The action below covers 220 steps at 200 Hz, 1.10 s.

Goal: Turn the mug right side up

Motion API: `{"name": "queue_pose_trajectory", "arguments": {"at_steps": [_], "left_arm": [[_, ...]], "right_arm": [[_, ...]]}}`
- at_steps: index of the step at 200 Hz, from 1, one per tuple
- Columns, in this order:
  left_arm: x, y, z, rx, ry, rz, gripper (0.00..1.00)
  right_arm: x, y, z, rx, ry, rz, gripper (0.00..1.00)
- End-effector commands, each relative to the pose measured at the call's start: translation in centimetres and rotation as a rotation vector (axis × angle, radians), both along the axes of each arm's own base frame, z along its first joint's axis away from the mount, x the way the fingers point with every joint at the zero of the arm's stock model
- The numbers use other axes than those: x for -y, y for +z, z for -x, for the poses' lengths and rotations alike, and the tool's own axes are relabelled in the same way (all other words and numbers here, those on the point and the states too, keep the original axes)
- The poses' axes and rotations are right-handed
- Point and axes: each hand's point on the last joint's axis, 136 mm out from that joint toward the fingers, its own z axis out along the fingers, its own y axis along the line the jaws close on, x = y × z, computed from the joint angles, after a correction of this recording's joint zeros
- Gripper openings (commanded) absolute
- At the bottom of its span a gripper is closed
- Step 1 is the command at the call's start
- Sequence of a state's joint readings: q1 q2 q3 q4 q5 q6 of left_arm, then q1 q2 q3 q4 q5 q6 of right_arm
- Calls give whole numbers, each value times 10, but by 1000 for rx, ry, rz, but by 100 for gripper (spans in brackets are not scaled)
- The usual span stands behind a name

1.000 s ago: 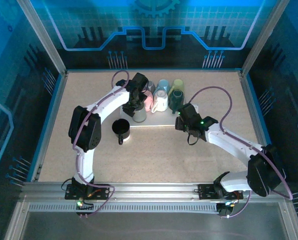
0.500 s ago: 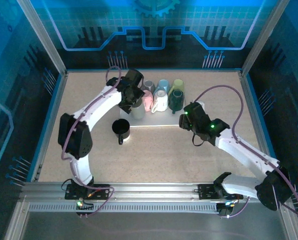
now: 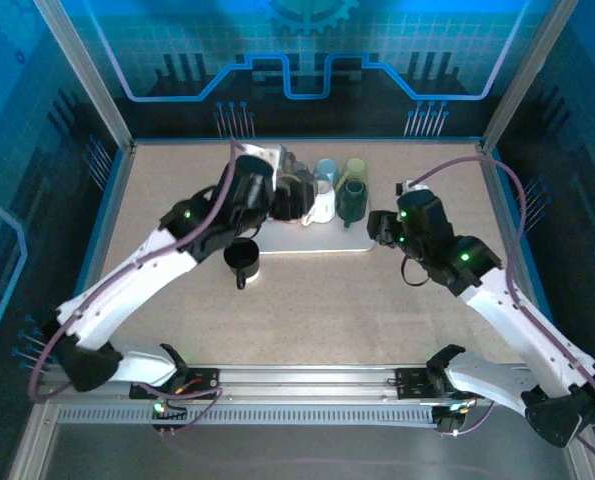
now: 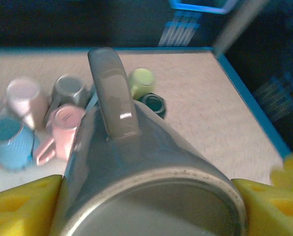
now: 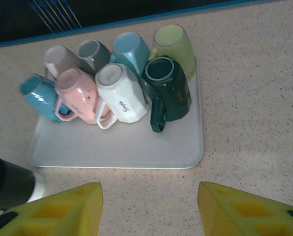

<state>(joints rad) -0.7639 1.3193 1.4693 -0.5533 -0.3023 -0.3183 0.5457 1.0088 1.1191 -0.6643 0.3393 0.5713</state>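
Observation:
The grey mug is in my left gripper, held around its base. My right gripper should grip the mug by its free handle before setting it upright.
My left gripper is shut on the grey mug and holds it in the air over the back left of the tray. In the left wrist view the mug lies tilted between my yellow fingers, base toward the camera and handle pointing up. My right gripper hovers open by the tray's front right corner. In the right wrist view the right gripper has only bare table between its fingers.
Several mugs stand upside down at the back of the white tray, among them a dark green one, a white one and a pink one. A black mug stands upright on the table left of the tray.
The left arm has lifted the grey mug off the tray and tipped it, its elbow swinging out to the left. The right arm has risen almost straight up.

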Motion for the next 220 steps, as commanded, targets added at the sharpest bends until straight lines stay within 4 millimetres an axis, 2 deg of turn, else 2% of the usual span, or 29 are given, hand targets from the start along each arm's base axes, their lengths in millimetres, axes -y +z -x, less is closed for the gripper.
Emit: {"name": "queue_pose_trajectory", "arguments": {"at_steps": [1,23,42,60,77,102,142,170,210,220], "left_arm": [[1,57,5,428,-147,-233,47],[7,53,23,633,-235,-412,48],[5,48,34,799,-249,-543,47],[7,45,48,949,-284,-617,46],[15,33,62,1081,-337,-698,45],[17,27,69,1206,-312,-791,45],[26,7,91,1327,-404,-912,42],[29,1,100,1356,-449,-945,39],[37,-33,110,1331,-612,-1041,41],[37,-35,111,1325,-624,-1043,40]], "right_arm": [[3,19,17,-35,65,-60,55],[0,27,29,-101,120,-160,57],[-7,31,41,-199,177,-327,58],[-24,37,52,-287,265,-478,61],[-51,41,61,-374,375,-622,69],[-61,41,64,-465,414,-762,68],[-75,37,62,-555,465,-929,65],[-79,32,64,-577,502,-935,64],[-82,26,68,-608,532,-972,59],[-81,24,70,-609,528,-964,58]]}}
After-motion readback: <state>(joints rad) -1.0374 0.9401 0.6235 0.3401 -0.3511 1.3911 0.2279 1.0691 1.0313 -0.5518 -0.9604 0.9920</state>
